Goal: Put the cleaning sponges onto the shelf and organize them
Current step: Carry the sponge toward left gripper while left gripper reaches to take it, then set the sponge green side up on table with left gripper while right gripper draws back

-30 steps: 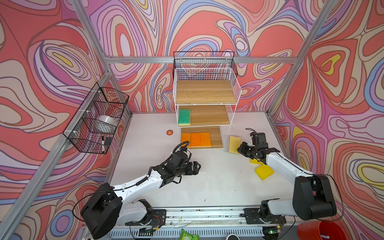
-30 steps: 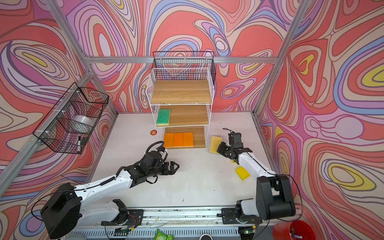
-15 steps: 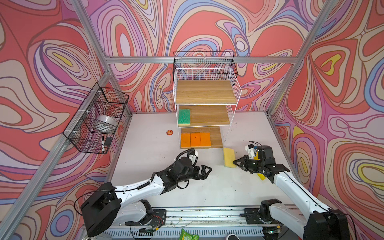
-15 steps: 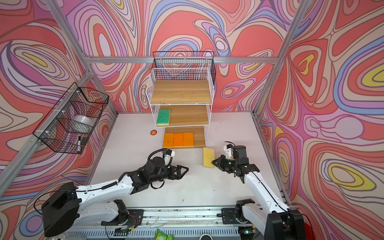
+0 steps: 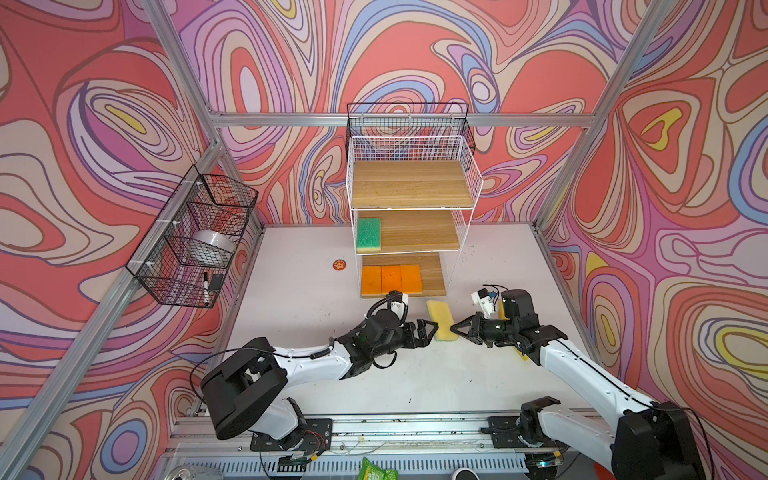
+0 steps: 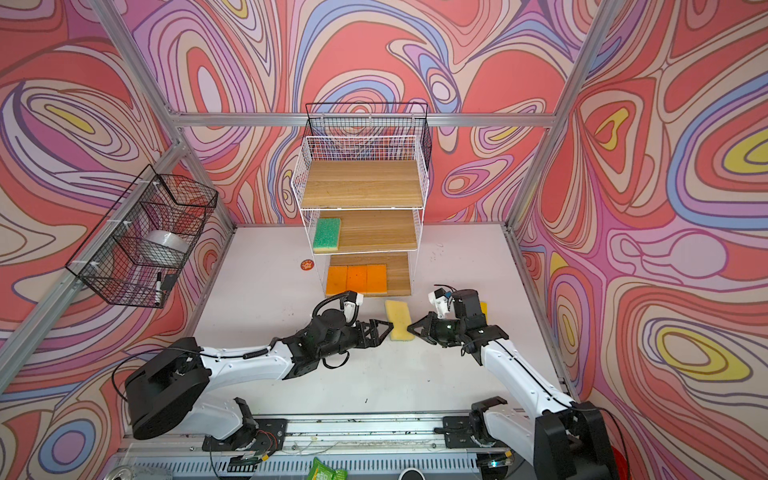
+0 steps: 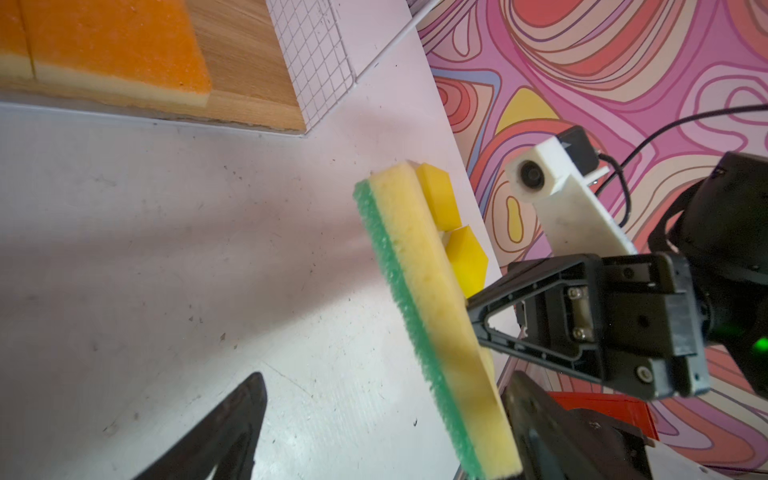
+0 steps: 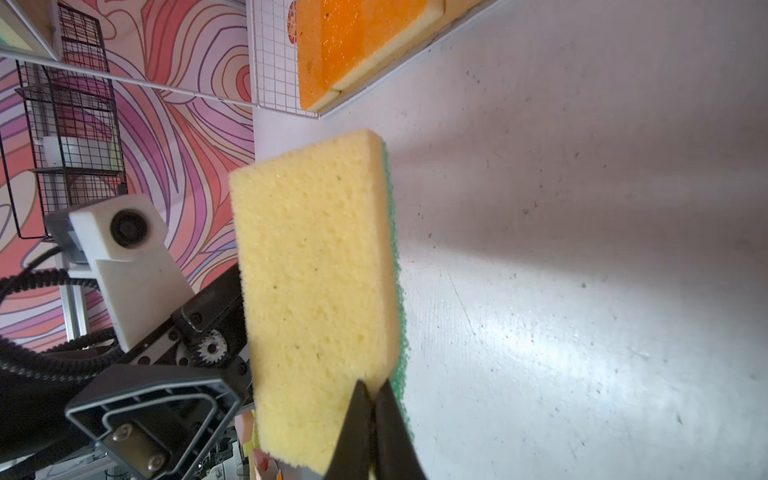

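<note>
With the green sponge's pale yellow back (image 5: pixel 444 321) up, my left gripper should take the opposite edge (image 5: pixel 432 317) and turn the sponge green side up for my right gripper.
My right gripper (image 5: pixel 455 328) (image 8: pixel 372 399) is shut on the edge of a green cleaning sponge (image 5: pixel 442 320) (image 8: pixel 316 282), holding it above the table pale yellow back up. My left gripper (image 5: pixel 430 330) (image 7: pixel 382 440) stands open facing it; the sponge's (image 7: pixel 432 311) near end lies between the fingers, close against one finger (image 7: pixel 540 428). The white wire shelf (image 5: pixel 415 195) holds a green sponge (image 5: pixel 368 235) on its middle board and three orange sponges (image 5: pixel 390 279) on the bottom board. Two bright yellow sponges (image 7: pixel 440 199) (image 7: pixel 465 257) lie on the table behind the right arm.
A small round orange disc (image 5: pixel 339 264) lies left of the shelf. A black wire basket (image 5: pixel 195 241) with a tape roll and a marker hangs on the left wall. Another black basket (image 5: pixel 409 124) hangs behind the shelf top.
The right arm has carried the sponge left and back toward me, away from the shelf. The left arm has reached right until its open fingers meet the sponge.
</note>
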`<state>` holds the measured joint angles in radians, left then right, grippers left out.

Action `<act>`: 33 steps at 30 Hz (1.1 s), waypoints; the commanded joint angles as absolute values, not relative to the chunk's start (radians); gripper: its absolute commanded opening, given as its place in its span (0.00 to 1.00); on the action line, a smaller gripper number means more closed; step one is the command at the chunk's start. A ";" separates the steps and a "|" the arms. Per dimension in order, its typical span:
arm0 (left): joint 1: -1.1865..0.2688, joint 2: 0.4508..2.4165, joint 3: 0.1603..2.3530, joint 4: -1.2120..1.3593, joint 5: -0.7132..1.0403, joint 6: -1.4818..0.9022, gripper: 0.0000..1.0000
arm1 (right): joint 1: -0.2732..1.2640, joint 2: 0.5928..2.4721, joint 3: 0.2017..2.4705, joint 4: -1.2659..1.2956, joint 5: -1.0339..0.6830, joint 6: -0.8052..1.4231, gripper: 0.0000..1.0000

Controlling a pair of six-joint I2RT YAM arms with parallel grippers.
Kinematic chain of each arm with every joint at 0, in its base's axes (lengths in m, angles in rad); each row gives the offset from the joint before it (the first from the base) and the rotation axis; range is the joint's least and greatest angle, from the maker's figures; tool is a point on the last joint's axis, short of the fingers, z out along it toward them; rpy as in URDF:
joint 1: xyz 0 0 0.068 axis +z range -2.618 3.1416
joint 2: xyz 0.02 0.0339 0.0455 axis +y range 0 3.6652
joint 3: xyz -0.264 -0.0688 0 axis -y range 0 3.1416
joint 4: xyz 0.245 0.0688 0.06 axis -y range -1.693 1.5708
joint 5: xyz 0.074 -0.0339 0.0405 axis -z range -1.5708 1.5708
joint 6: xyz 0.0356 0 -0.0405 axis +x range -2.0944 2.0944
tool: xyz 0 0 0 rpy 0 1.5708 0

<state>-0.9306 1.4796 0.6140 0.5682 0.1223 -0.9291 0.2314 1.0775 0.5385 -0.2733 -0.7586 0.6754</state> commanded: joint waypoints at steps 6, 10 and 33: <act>-0.936 1.553 0.676 0.662 0.111 -0.950 0.85 | 0.244 1.100 0.553 -0.176 -0.802 0.704 0.00; -0.937 1.597 0.695 0.679 0.095 -0.956 0.71 | 0.246 1.113 0.571 -0.172 -0.833 0.697 0.00; -0.952 1.338 0.859 -0.365 -0.290 -0.529 0.19 | 0.247 1.302 0.669 -0.187 -0.779 0.632 0.69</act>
<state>-0.9333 1.3701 0.8162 -0.0273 -0.0898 -0.6590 0.2455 1.2747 0.6479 -0.1711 -0.7990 0.6518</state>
